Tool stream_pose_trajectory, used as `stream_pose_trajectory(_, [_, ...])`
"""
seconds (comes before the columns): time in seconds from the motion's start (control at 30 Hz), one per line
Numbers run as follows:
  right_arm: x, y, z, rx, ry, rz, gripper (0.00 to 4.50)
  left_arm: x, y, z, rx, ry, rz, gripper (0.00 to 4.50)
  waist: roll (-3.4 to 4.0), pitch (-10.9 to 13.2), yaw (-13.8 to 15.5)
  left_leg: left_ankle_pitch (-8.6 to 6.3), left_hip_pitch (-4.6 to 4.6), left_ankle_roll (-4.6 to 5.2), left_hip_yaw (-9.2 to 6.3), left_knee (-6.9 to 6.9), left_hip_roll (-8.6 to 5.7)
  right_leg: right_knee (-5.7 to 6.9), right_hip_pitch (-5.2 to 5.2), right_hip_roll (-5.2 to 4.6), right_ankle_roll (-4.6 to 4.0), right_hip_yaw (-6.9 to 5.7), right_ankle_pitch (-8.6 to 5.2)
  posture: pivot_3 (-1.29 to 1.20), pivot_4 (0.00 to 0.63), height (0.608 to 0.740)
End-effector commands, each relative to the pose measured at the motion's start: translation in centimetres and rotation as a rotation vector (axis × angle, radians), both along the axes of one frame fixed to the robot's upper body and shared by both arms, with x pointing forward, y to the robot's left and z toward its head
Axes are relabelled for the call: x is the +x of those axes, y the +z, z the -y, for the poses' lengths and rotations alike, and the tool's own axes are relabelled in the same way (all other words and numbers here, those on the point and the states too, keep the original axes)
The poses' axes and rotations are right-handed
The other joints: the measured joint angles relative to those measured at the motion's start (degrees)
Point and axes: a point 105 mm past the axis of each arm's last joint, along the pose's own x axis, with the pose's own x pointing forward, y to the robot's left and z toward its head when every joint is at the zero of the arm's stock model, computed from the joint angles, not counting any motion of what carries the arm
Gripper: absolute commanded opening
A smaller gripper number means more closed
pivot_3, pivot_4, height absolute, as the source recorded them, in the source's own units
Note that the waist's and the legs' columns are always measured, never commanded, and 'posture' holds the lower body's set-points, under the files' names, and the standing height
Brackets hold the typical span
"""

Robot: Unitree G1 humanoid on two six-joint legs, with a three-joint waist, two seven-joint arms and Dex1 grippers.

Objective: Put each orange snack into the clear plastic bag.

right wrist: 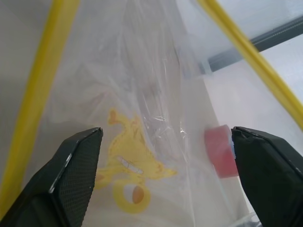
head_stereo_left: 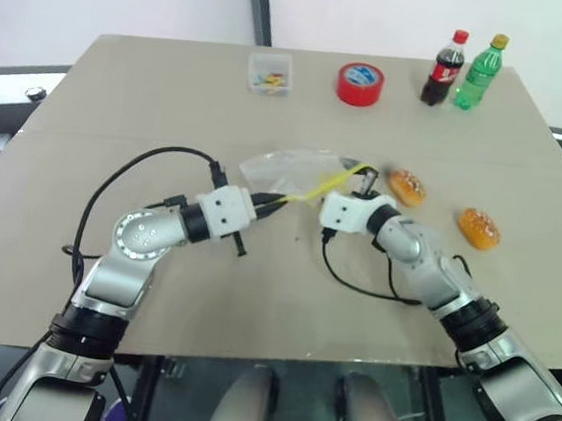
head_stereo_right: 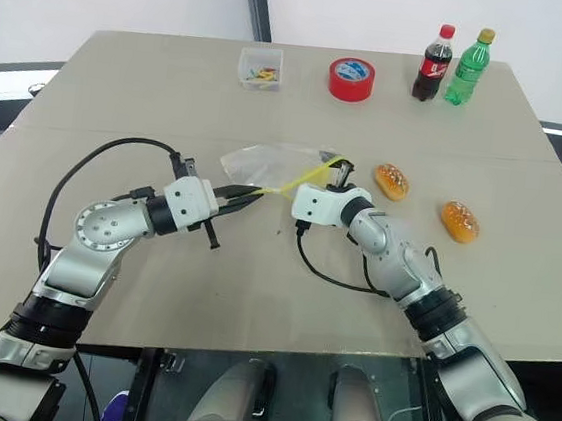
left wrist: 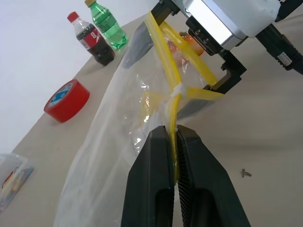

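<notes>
I expect the clear plastic bag's opening [head_stereo_left: 322,182] to stay open when I bring an orange snack in, because the yellow seal strip [right wrist: 255,57] is spread wide apart.
The clear plastic bag [head_stereo_left: 290,169] lies in the middle of the table, its yellow seal strip [left wrist: 163,52] pulled up and apart. My left gripper [left wrist: 173,132] is shut on that strip at the bag's left corner. At the bag's right side, my right gripper [right wrist: 165,137] is open, its two fingers spread wide inside the bag's mouth, holding it open. Two orange snacks lie on the table right of the bag. One orange snack [head_stereo_left: 406,187] sits just beyond my right gripper [head_stereo_left: 361,181], the other orange snack [head_stereo_left: 479,228] farther right.
A red tape roll [head_stereo_left: 360,83], a cola bottle [head_stereo_left: 443,69] and a green bottle [head_stereo_left: 479,73] stand along the far edge. A small clear box [head_stereo_left: 270,73] of coloured bits sits far left of the tape. A black cable [head_stereo_left: 354,279] loops on the table under my right arm.
</notes>
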Motion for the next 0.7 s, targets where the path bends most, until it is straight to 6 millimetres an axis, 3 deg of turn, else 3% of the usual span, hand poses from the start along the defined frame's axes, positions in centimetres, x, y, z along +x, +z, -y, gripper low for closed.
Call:
stream_pose_trajectory(0.03, [-0.4, 1.8, 0.8, 0.028, 0.011, 0.041, 4.43, 0.3, 1.6, -0.6, -0.022, 0.052, 0.058, 0.0, 0.0, 0.0, 0.09, 0.0, 0.0, 0.0, 0.0, 0.0, 0.0, 0.0, 0.0, 0.0, 0.0, 0.0, 0.0, 0.0, 0.15, 0.74])
stream_pose_trajectory(0.37, [-3.2, 5.5, 2.8, 0.443, 0.101, -0.31, 4.43, 2.3, 1.4, -3.2, -0.005, 0.221, 0.054, 0.0, -0.01, 0.01, 0.05, 0.0, 0.02, 0.01, -0.03, 0.01, 0.05, 0.01, 0.04, 0.01, 0.0, -0.02, 0.0, 0.0, 0.15, 0.74])
stream_pose_trajectory(0.47, [-2.1, 5.4, 4.6, 0.508, 0.007, -0.368, 4.43, 2.5, 1.6, -3.5, -0.009, 0.231, 0.059, 0.0, -0.02, 0.01, 0.11, 0.0, 0.02, 0.01, -0.04, 0.01, 0.05, 0.01, 0.05, 0.0, 0.0, -0.04, 0.0, 0.0, 0.15, 0.74])
stream_pose_trajectory(0.57, [0.5, 3.5, 7.8, 0.585, -0.2, -0.45, 4.43, 2.6, 1.6, -3.7, -0.004, 0.242, 0.063, 0.0, -0.02, 0.0, 0.16, 0.0, 0.04, 0.01, -0.03, 0.02, 0.04, 0.01, 0.08, -0.03, 0.0, -0.03, 0.0, 0.0, 0.15, 0.74])
stream_pose_trajectory(0.7, [3.0, 1.2, 10.3, 0.676, -0.345, -0.535, 4.43, 2.5, 1.4, -3.7, -0.004, 0.243, 0.063, 0.0, -0.02, 0.01, 0.08, 0.0, 0.05, 0.0, -0.03, 0.0, 0.01, 0.01, 0.06, -0.02, 0.0, -0.04, 0.0, 0.0, 0.15, 0.74])
